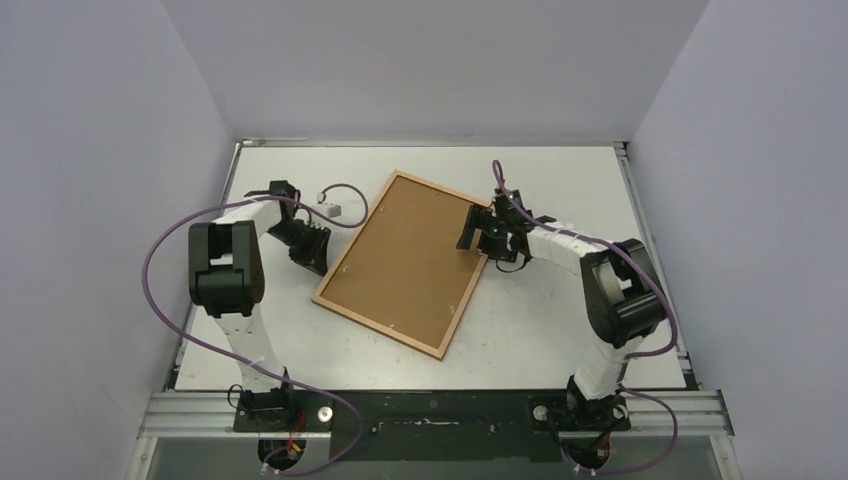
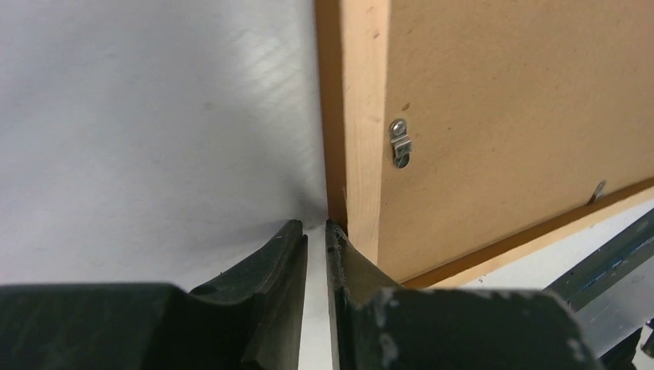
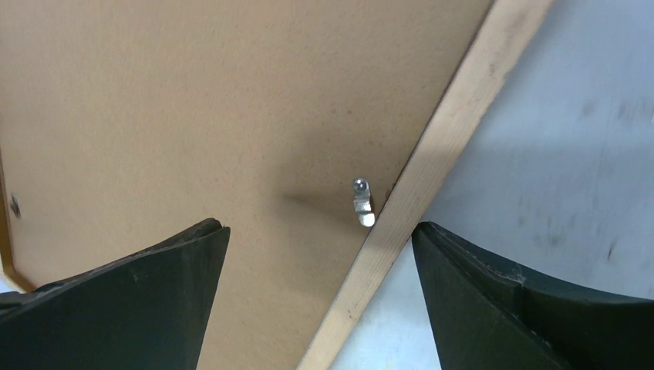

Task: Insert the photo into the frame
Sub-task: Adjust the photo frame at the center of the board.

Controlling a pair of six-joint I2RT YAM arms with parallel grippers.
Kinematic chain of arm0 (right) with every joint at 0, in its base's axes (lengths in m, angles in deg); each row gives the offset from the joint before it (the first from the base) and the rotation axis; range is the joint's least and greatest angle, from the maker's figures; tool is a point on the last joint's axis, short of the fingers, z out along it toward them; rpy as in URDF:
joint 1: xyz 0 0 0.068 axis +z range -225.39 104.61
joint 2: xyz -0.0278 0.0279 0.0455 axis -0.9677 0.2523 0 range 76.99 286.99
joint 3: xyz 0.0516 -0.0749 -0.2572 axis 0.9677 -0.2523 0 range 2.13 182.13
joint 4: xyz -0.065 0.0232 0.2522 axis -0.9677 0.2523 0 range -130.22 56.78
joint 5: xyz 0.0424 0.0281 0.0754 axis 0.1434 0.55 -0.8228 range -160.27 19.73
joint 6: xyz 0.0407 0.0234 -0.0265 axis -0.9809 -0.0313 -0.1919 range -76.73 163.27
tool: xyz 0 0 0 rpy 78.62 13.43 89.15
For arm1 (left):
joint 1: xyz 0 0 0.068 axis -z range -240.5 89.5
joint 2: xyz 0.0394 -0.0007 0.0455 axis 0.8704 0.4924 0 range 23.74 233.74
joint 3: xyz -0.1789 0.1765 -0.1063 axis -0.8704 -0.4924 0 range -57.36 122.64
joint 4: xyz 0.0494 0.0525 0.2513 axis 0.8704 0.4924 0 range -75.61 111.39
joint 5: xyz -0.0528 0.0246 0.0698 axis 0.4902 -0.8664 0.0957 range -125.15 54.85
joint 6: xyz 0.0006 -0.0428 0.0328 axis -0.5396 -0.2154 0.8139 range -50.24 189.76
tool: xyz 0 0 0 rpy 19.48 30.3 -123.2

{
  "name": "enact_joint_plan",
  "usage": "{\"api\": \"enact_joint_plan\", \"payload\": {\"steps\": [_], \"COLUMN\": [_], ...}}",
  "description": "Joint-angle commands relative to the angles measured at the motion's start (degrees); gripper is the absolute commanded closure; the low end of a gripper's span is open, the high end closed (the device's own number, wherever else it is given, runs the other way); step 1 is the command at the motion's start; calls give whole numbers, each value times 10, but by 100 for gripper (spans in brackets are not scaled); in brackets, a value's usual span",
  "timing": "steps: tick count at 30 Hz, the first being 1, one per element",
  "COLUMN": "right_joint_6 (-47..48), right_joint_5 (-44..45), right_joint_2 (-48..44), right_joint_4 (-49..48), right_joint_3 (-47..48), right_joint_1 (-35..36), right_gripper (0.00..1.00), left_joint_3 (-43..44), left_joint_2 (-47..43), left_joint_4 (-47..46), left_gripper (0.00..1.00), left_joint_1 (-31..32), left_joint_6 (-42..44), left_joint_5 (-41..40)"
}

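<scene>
The frame is crooked and the clip near my left gripper points along the rail, so next my right gripper pushes the frame straighter and then reaches that clip first.
The frame lies face down and askew in the middle of the table, its pale wooden rail around a brown fibreboard backing. The photo is hidden. My left gripper sits low at the frame's left side. Its jaws are almost together with only a thin slit, nothing is in them, and the right fingertip touches the rail's outer edge. My right gripper is open and low at the frame's right rail, one finger above the backing and one against the rail's outer edge.
Small metal turn clips sit on the backing near the rails. A little white block on a purple cable lies left of the frame's top corner. Grey walls close in three sides, and a black rail runs along the near edge.
</scene>
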Motion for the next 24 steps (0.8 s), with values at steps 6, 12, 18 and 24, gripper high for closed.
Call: {"api": "enact_joint_plan", "payload": {"steps": [6,12,18,24], "right_joint_6": [55,82,105,111], "right_joint_5": [-53,-89,-55,-3], "right_joint_2": [148,243,274,146], "right_joint_4": [-16,22,74,53], "right_joint_3": [217,359,443,402], "right_joint_1": [-10,-11,-23,-48], "right_gripper": [7,8,10,10], "left_joint_3": [-36,-57,-52,-30], "left_joint_2": [-45,-60,-54,-76], "left_joint_4": [45,59,63,78], "left_gripper": [83,82,82,80], "left_joint_1": [54,93,114,47], "left_joint_6": [94,121,119,96], "left_joint_5": [38,48,63,109]}}
